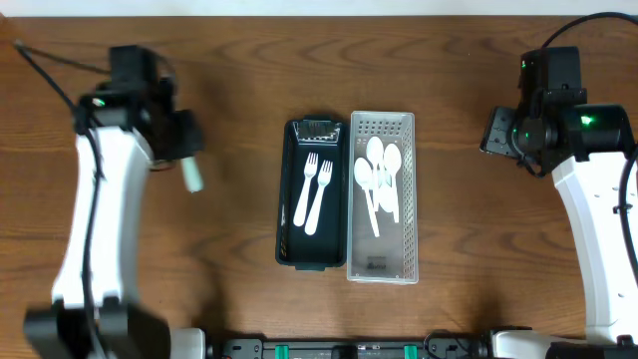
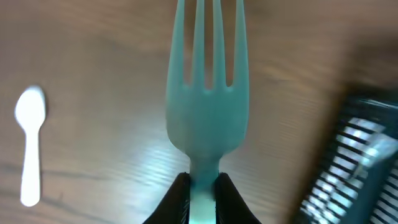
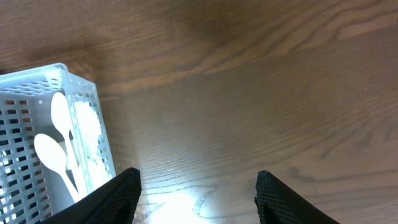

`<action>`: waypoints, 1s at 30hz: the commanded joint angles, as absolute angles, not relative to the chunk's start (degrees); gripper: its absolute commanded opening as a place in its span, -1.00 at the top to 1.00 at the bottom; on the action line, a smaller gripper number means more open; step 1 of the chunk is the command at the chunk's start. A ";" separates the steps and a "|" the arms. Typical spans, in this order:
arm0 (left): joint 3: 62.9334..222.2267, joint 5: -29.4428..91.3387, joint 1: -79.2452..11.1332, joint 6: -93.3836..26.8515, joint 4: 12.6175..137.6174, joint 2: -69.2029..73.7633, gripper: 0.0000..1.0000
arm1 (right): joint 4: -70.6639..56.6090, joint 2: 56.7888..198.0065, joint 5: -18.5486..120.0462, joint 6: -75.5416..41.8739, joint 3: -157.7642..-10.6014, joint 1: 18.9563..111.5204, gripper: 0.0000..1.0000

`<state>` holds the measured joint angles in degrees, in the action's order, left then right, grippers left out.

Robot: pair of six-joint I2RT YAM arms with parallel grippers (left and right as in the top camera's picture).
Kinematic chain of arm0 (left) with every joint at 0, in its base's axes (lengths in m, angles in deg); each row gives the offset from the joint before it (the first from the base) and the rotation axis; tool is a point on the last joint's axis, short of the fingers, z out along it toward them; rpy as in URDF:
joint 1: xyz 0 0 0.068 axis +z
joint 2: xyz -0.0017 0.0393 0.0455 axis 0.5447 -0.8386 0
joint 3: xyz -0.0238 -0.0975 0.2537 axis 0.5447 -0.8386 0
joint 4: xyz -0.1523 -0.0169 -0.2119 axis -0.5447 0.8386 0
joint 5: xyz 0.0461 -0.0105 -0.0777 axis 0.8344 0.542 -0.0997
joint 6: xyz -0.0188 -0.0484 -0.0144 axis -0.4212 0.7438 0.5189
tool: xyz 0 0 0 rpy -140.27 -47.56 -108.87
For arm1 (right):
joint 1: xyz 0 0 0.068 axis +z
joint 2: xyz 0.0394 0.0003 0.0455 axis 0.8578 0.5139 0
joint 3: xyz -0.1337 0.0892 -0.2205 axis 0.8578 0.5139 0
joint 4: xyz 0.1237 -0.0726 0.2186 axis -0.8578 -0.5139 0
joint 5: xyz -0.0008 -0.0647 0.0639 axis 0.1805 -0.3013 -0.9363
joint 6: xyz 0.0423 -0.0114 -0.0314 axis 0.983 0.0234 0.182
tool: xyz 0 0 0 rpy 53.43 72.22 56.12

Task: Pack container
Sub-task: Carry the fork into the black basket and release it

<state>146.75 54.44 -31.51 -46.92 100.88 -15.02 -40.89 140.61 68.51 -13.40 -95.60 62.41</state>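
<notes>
The pale fork's teeth [image 2: 217,50] point away just like the white forks' teeth, so my left gripper goes on carrying it until it hangs inside the dark container [image 1: 312,194].
My left gripper [image 1: 187,150] is shut on the handle of a pale plastic fork [image 1: 191,177] and holds it above the table, left of the containers. In the left wrist view the fork [image 2: 205,93] stands out of the jaws [image 2: 202,186] with its tines pointing away. A dark container [image 1: 289,199] at the table's middle holds two white forks [image 1: 314,189]. Next to it on the right, a white perforated container [image 1: 409,199] holds several white spoons [image 1: 379,175]. My right gripper [image 1: 495,132] is open and empty, over bare table right of the white container [image 3: 87,99].
A loose white spoon [image 2: 30,146] lies on the wooden table in the left wrist view; the overhead view does not show it. The dark container's end [image 2: 357,162] shows at that view's right edge. The right jaws [image 3: 196,193] are above bare wood.
</notes>
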 commanded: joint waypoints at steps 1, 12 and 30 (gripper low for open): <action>147.06 54.49 -40.32 -42.94 100.81 -10.52 0.88 | -40.46 140.63 68.88 -13.86 -95.30 61.99 -0.25; 147.04 54.49 -61.54 -37.82 95.54 -17.60 0.88 | -39.43 140.63 68.88 -13.86 -95.30 61.99 -0.25; 147.17 54.97 -64.95 -41.52 95.59 -31.06 -0.12 | -41.35 140.63 68.92 -14.12 -95.30 61.97 -0.26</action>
